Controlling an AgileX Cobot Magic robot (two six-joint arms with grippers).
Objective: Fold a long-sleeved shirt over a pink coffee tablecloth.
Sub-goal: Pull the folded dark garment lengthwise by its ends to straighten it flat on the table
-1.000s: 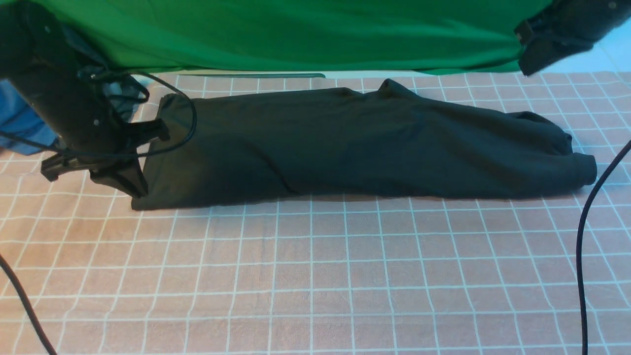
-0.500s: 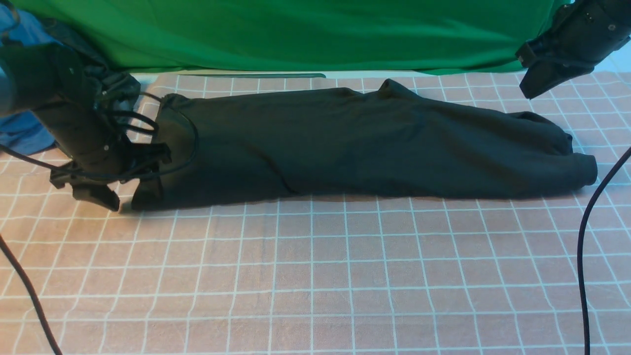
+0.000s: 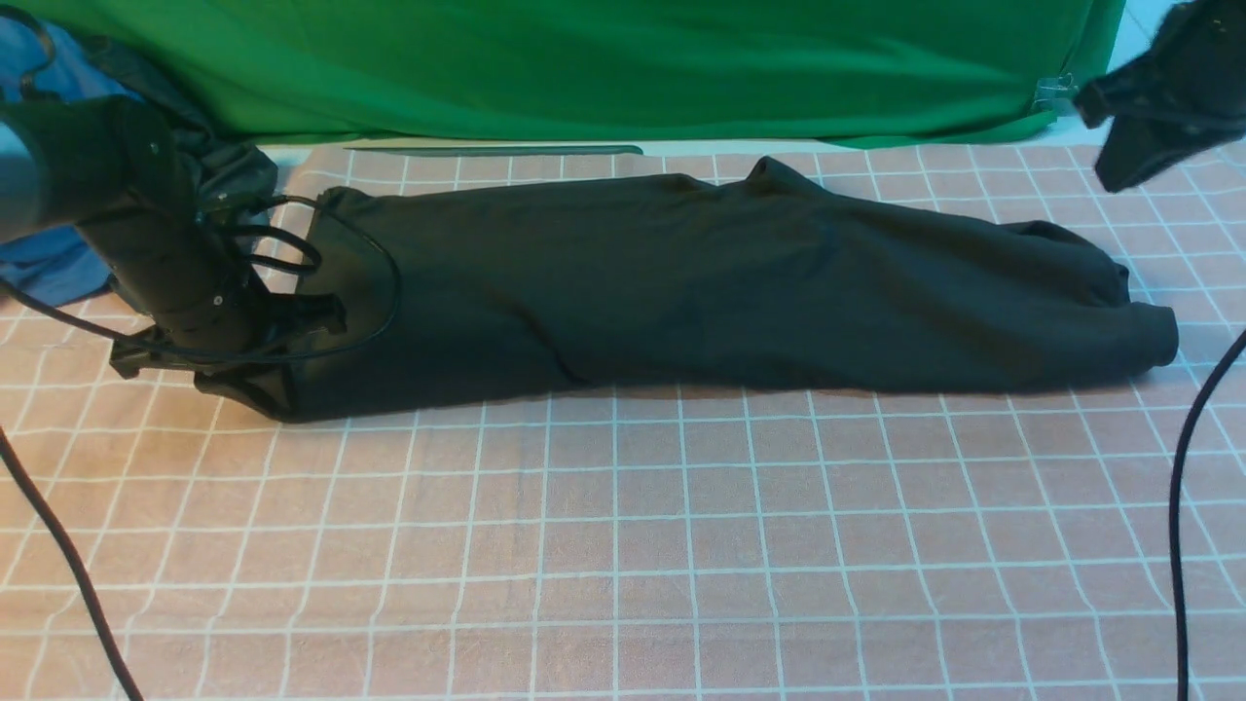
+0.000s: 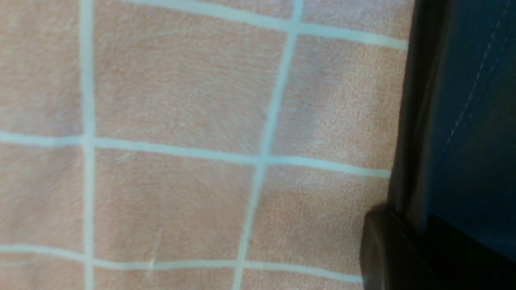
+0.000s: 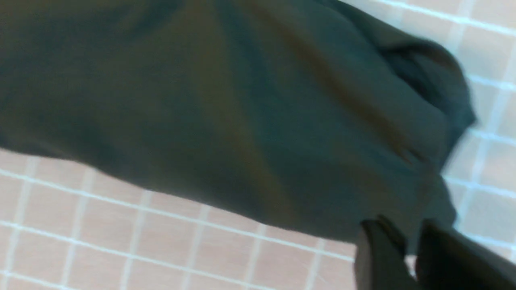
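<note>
The long-sleeved shirt [image 3: 701, 292] will move along whole and keep its peaked fold when I pull its near corners toward me, since the shirt's far edge [image 3: 549, 187] lies free.
The long-sleeved shirt [image 3: 730, 282] lies as a long black strip across the far half of the pink coffee tablecloth [image 3: 623, 545], from left to right. My left gripper [image 3: 241, 387] is down at the shirt's near left corner, shut on the hem there. In the left wrist view one dark finger [image 4: 383, 249] presses beside the stitched dark hem [image 4: 475, 100] on the pink grid [image 4: 181, 100]. My right gripper [image 3: 1119, 170] hangs in the air past the shirt's far right end. Its fingers [image 5: 407, 235] stand slightly apart and empty above the shirt's rounded end [image 5: 242, 121].
A bright green cloth [image 3: 604, 68] hangs along the back edge. A blue garment [image 3: 49, 263] and a dark one [image 3: 229, 170] lie behind my left arm. Black cables [image 3: 58, 555] [image 3: 1178, 506] trail over the tablecloth at both sides.
My left gripper opened, dropped to the shirt's near left corner and shut on it again. The right gripper drifted right and its fingers parted a little.
</note>
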